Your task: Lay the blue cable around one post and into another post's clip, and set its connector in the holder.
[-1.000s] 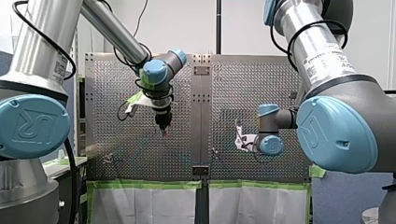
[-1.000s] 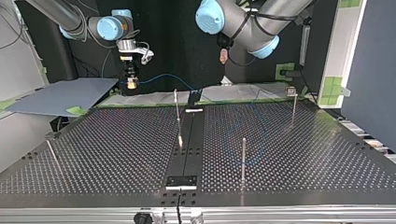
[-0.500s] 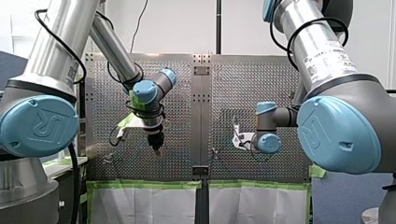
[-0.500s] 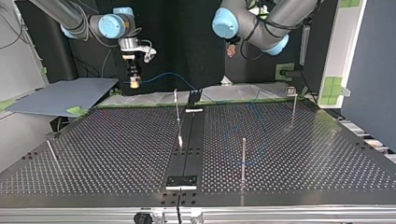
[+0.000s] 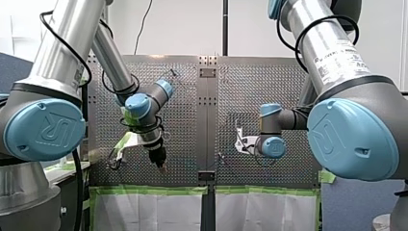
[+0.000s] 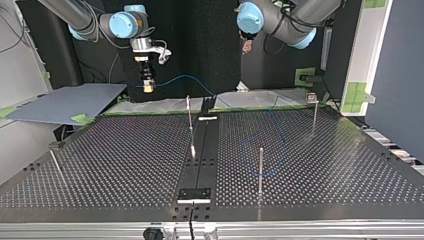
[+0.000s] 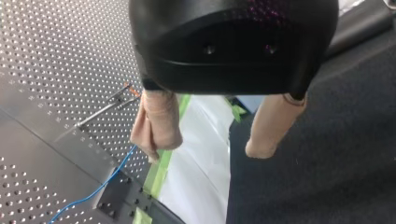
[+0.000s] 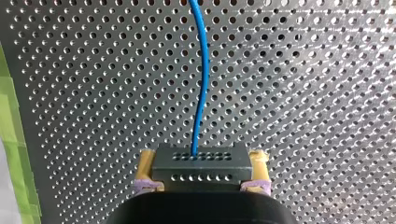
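The blue cable (image 8: 203, 65) comes out of the grey connector in a smooth curve (image 8: 198, 121), so the cable will bend over in an even bow when I carry it.
My right gripper (image 8: 201, 184), with yellow pads, is shut on the grey connector (image 8: 201, 163). The blue cable (image 8: 201, 70) runs straight ahead from it over the perforated plate. In the top view my right gripper (image 6: 148, 89) hangs above the table's far edge at the left. From it the blue cable (image 6: 185, 78) arcs right and down onto the table, then lies faintly around a metal post (image 6: 260, 170). My left gripper (image 7: 205, 153) stands open with nothing between its beige fingers (image 7: 156, 123). It hangs high at the back (image 6: 245, 47), apart from the cable.
A post with a clip on top (image 6: 312, 102) stands at the top view's far right. Another slim post (image 6: 190, 120) stands mid-table and a thin one (image 6: 56, 162) at the left. A black plate (image 6: 195, 194) sits at the near edge. Green tape (image 5: 154, 190) lines the table's edge.
My left arm has swung back off the table, down and left in the front view. My right gripper has drifted slightly right in the top view with the connector.
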You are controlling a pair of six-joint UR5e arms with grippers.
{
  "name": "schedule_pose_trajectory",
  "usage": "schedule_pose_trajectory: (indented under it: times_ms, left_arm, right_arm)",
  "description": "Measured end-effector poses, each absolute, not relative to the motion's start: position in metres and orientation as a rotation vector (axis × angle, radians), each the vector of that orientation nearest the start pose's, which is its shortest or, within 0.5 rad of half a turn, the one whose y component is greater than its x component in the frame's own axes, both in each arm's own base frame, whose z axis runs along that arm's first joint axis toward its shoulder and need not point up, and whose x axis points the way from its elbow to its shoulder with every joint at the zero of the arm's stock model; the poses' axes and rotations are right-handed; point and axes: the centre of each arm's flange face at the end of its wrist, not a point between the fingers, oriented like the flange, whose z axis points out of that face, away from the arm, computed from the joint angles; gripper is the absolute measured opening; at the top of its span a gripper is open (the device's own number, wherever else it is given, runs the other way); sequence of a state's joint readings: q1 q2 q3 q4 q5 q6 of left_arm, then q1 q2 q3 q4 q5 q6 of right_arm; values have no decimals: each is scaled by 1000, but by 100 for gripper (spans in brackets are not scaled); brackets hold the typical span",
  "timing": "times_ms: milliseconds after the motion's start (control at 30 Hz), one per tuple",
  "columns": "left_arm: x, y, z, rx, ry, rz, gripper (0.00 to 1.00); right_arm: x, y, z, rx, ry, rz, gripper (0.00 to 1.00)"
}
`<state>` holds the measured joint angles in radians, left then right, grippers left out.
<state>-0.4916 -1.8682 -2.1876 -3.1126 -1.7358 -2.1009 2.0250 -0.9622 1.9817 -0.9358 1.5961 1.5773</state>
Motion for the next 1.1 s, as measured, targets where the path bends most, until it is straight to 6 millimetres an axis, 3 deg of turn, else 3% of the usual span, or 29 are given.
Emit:
schedule_pose_trajectory:
  times_ms: [433, 1100]
  left_arm:
    - [278, -290, 95, -208, 2433, -440, 100]
    - [298, -319, 95, -323, 2306, -726, 100]
  right_arm:
    - [360, -423, 70, 1592, -1018, 1481, 0]
    - [365, -423, 75, 1567, -999, 1515, 0]
